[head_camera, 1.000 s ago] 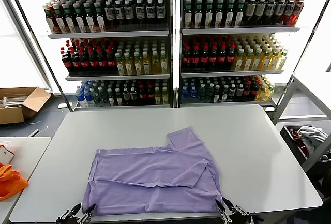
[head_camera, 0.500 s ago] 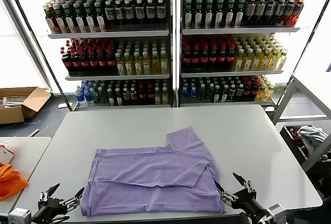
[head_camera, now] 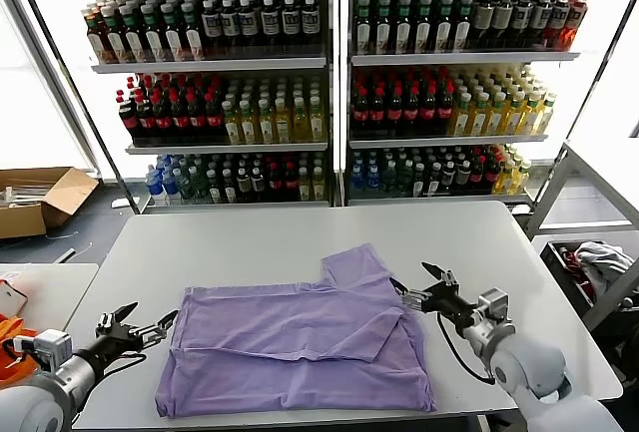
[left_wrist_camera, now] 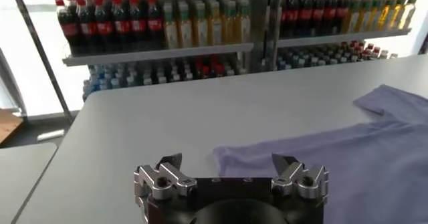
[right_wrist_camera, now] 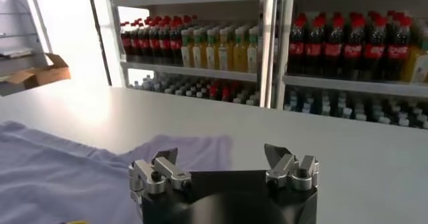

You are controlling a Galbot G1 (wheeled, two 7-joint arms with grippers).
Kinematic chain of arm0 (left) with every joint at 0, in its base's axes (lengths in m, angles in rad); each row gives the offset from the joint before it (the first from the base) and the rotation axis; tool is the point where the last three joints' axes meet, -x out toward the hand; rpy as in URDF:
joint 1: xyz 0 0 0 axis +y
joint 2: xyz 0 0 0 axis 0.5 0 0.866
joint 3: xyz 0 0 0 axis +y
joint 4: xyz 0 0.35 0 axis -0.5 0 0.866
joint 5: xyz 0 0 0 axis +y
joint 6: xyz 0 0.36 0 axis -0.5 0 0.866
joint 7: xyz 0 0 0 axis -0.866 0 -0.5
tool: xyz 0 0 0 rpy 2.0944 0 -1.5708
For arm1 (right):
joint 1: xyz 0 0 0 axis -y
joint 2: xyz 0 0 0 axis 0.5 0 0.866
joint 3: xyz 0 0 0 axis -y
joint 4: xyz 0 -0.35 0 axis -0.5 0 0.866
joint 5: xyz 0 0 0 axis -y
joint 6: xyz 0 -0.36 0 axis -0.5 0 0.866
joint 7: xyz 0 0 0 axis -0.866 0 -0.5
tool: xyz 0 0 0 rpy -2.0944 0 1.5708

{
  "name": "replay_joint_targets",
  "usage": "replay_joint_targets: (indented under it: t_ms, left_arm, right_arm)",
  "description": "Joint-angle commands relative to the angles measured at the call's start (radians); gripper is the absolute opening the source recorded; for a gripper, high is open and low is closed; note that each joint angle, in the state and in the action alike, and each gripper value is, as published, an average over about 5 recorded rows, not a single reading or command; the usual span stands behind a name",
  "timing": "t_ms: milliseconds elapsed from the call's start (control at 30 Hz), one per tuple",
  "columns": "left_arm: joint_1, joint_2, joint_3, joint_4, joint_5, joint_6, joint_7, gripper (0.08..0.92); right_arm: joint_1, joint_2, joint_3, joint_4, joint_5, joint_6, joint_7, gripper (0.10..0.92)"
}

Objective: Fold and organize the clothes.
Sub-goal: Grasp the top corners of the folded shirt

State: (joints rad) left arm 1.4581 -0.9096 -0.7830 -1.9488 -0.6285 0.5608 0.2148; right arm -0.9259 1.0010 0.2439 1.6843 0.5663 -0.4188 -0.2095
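The T-shirt's sleeve (head_camera: 356, 264) sticks out past the T-shirt's far edge (head_camera: 264, 287), so the sleeve will come along and tuck into the layers when the robot folds that edge over.
One of the clothes, a lavender T-shirt (head_camera: 290, 342), lies partly folded on the white table (head_camera: 300, 237), plain side up, with one sleeve (head_camera: 354, 270) pointing toward the shelves. My left gripper (head_camera: 152, 316) hovers open just off the shirt's left edge, nothing between its fingers. In the left wrist view, the left gripper (left_wrist_camera: 226, 161) faces the shirt's corner (left_wrist_camera: 267, 157). My right gripper (head_camera: 411, 278) is open beside the shirt's right edge, close to the sleeve. The right gripper (right_wrist_camera: 221, 156) in its own wrist view has the sleeve (right_wrist_camera: 190, 149) just ahead, apart from it.
Shelves of bottled drinks (head_camera: 329, 83) stand behind the table. A cardboard box (head_camera: 40, 198) sits on the floor at far left. An orange cloth (head_camera: 18, 347) lies on a side table at left. A bin with laundry (head_camera: 594, 262) stands at right.
Both grippers let go at the shirt's front edge and opened. They then swung outward and away from me, the left to the shirt's left edge, the right to its right edge near the sleeve.
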Motion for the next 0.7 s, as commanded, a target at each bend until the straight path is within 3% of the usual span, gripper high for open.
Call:
replay_joint_targets:
  t_ms: [33,367,700]
  left_arm:
    - [-0.311,0.078,0.255,0.257,-0.056,0.002,0.007,0.823]
    - [-0.386,0.044,0.333,0.356,-0.053,0.005,0.000,0.823]
    - [-0.386,0.021,0.342,0.370,-0.057,0.013,-0.002,0.823]
  right_arm:
    - [0.295,0.118,-0.165,-0.294,0.005,-0.039,-0.007,0.823]
    - [0.323,0.195,-0.185,-0.383,-0.043,-0.043,0.015,0.823]
    - [0.331,0.241,-0.209,-0.450,-0.069,-0.040,0.040,0.823]
